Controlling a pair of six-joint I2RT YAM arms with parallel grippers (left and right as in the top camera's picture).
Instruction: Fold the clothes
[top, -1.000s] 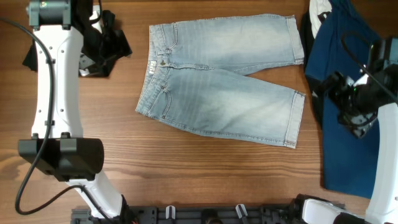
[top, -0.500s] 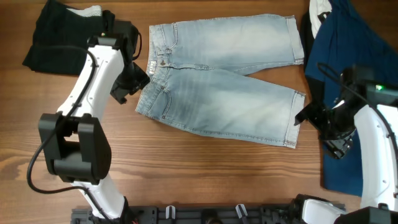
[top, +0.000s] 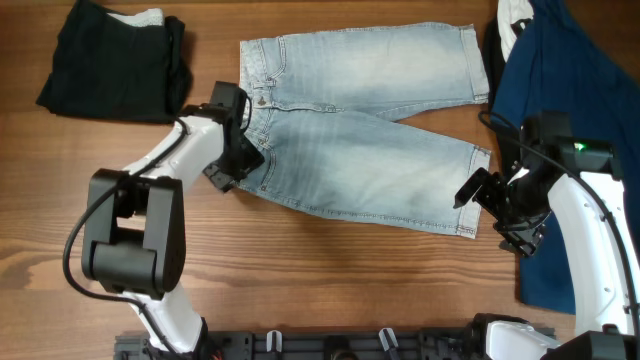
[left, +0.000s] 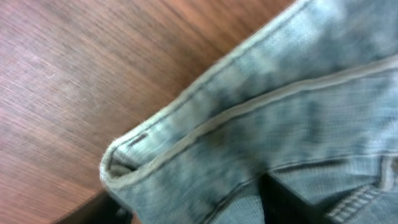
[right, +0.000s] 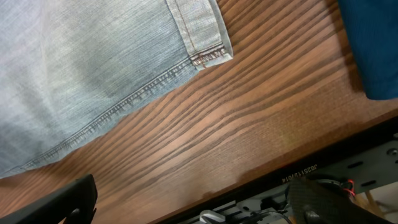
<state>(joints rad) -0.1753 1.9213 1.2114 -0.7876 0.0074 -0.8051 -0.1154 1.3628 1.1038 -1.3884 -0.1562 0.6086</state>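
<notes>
My gripper will lift the waistband's corner, and the denim waistband will gape open, as the waistband's front and back edges lie apart and meet at that corner.
The light-blue denim pants lie flat in the middle of the table, waistband to the left, both legs pointing right. My left gripper is at the near-left corner of the waistband. In the left wrist view the pants fill the right and lower part, with bare wood at the upper left, and the left gripper's dark fingers are apart with the waistband corner between them. My right gripper is open and empty, just off the near leg's cuffed hem corner. In the right wrist view the pants show that hem, and the right gripper is over bare wood.
A black folded garment lies at the far left. A large navy-blue cloth covers the right side and shows in the right wrist view. The table's front edge with a black rail is close below the right gripper.
The left arm swung down from the black garment to the near waistband corner. The right arm moved left off the navy cloth to the near leg's hem corner. The pants have not moved.
</notes>
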